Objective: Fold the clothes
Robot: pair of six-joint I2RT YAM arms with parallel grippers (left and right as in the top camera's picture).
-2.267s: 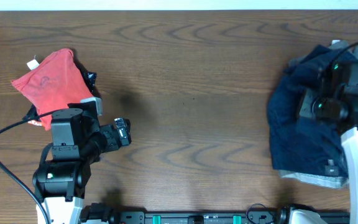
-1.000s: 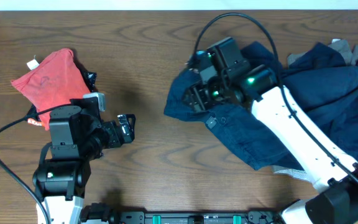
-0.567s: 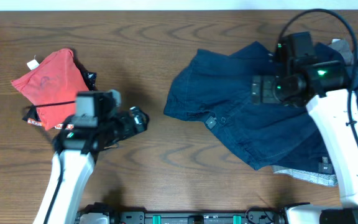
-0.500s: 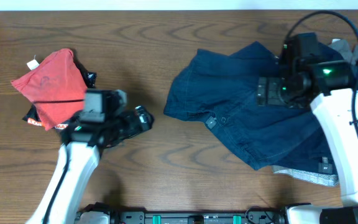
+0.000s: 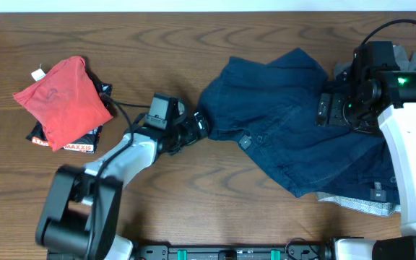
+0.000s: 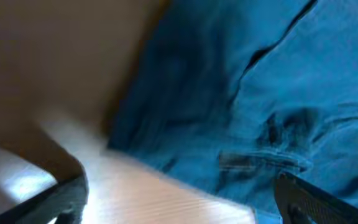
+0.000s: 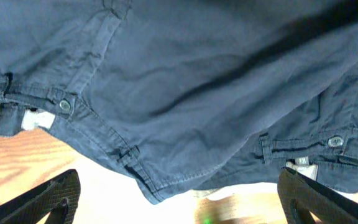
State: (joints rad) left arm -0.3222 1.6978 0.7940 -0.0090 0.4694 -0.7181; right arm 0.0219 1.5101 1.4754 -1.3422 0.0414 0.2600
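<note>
The navy shorts are partly on top of the pile (image 5: 347,165) under the robot's right gripper, so the left gripper should take hold of their free edge (image 5: 214,110) and pull them clear before the folding.
Dark navy shorts (image 5: 295,126) lie spread out over the centre-right of the table, waistband and buttons showing (image 7: 197,74). My left gripper (image 5: 202,127) is open at the shorts' left edge; in the left wrist view the navy cloth (image 6: 260,93) fills the area ahead of the open gripper (image 6: 179,211), with bare wood between the fingers. My right gripper (image 5: 323,112) hovers open above the right half of the shorts, and the right wrist view shows the gripper (image 7: 179,205) holding nothing. A red garment (image 5: 60,101) rests on a black printed piece (image 5: 85,139) at the far left.
A grey piece (image 5: 360,204) pokes out from under the shorts near the front right. More grey cloth (image 5: 410,58) lies at the back right corner. The left arm (image 5: 114,162) stretches across the front left of the wooden table (image 5: 193,58).
The right gripper has let go of the navy shorts and drawn back to the right. The left arm has reached right, up to the shorts' left edge.
</note>
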